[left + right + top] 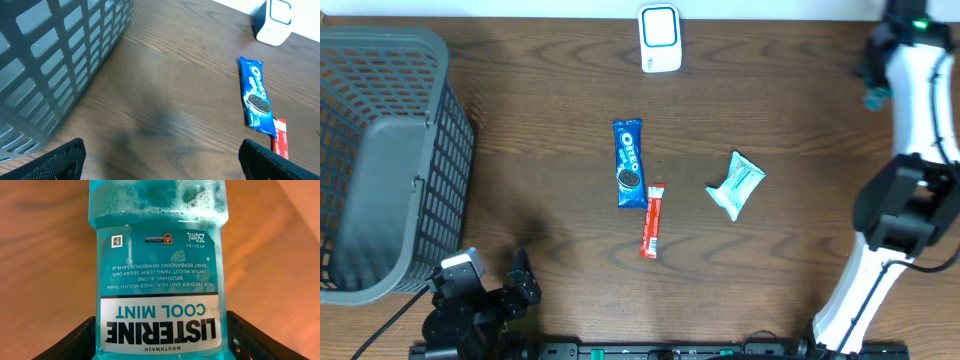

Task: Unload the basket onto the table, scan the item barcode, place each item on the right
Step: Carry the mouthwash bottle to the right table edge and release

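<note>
The wood at the table's side edge is clear of packs, so the robot's right gripper keeps carrying the mouthwash bottle point(876, 98) there and lets go once the bottle rests.
A teal Listerine Cool Mint mouthwash bottle point(159, 265) fills the right wrist view, its front label upside down toward the camera. My right gripper point(160, 341) is shut on it, with one black finger on each side of the bottle. A small square code shows on this face. In the overhead view only a teal bit of the bottle point(871, 99) shows at the far right, beside the right arm. The white barcode scanner point(660, 38) stands at the table's back edge, also seen in the left wrist view point(274, 22). My left gripper point(161, 159) hovers open over bare wood at the front left.
A grey mesh basket point(380, 150) takes up the left side, close to the left gripper point(495, 290). In the middle lie a blue Oreo pack point(629, 163), a red stick packet point(652, 220) and a teal-white pouch point(736, 185).
</note>
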Motion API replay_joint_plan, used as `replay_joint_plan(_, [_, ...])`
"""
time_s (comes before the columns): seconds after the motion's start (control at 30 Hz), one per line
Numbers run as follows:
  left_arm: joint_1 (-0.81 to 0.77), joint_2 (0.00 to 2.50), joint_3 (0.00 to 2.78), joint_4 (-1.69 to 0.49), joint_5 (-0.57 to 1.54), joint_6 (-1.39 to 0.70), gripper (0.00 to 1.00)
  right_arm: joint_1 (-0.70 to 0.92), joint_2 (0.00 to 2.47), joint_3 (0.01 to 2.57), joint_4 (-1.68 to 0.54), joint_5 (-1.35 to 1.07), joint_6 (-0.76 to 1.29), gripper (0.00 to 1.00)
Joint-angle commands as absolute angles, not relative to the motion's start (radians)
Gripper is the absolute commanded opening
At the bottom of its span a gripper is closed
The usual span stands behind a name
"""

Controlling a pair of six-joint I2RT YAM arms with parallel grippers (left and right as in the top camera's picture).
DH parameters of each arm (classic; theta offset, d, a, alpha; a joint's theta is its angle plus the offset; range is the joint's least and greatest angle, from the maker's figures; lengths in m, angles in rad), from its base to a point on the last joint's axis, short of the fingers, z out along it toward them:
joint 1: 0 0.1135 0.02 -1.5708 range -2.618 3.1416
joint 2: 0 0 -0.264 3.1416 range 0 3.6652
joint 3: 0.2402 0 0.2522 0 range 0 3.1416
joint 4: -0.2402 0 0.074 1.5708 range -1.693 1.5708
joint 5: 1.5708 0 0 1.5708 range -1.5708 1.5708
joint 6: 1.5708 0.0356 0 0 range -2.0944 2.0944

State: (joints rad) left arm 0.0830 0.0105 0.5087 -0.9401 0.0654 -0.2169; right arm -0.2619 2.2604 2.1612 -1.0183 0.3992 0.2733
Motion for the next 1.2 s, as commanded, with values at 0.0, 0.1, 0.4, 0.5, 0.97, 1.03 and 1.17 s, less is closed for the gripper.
replay_joint_plan(0.0, [0.083, 0.010, 0.508, -0.942, 0.067, -0.223, 0.98, -0.342, 2.230, 2.116, -1.014, 0.470, 0.263, 0.35])
replay_joint_plan(0.1, [0.083, 0.010, 0.508, -0.942, 0.067, -0.223, 0.98, -0.415, 2.230, 2.064, -0.998, 0.474, 0.245, 0.35])
replay_joint_plan(0.4, [0.083, 0.010, 0.508, -0.942, 0.067, -0.223, 0.98, -0.604, 2.230, 1.829, -0.795, 0.461, 0.222, 0.36])
replay_joint_plan(0.5, [0.083, 0.010, 0.508, -0.942, 0.067, -0.223, 0.98, -0.643, 2.230, 1.741, -0.699, 0.462, 0.222, 0.35])
replay_joint_plan(0.97, [0.083, 0.010, 0.508, -0.942, 0.067, -0.223, 0.97, -0.673, 2.197, 1.734, -0.688, 0.482, 0.140, 0.78])
replay_joint_plan(1.03, [0.083, 0.010, 0.508, -0.942, 0.067, -0.223, 0.98, -0.657, 2.171, 1.774, -0.732, 0.481, 0.141, 0.99])
replay_joint_plan(1.17, [0.083, 0.010, 0.508, -0.942, 0.067, -0.223, 0.98, -0.612, 2.090, 1.845, -0.805, 0.480, 0.173, 0.99])
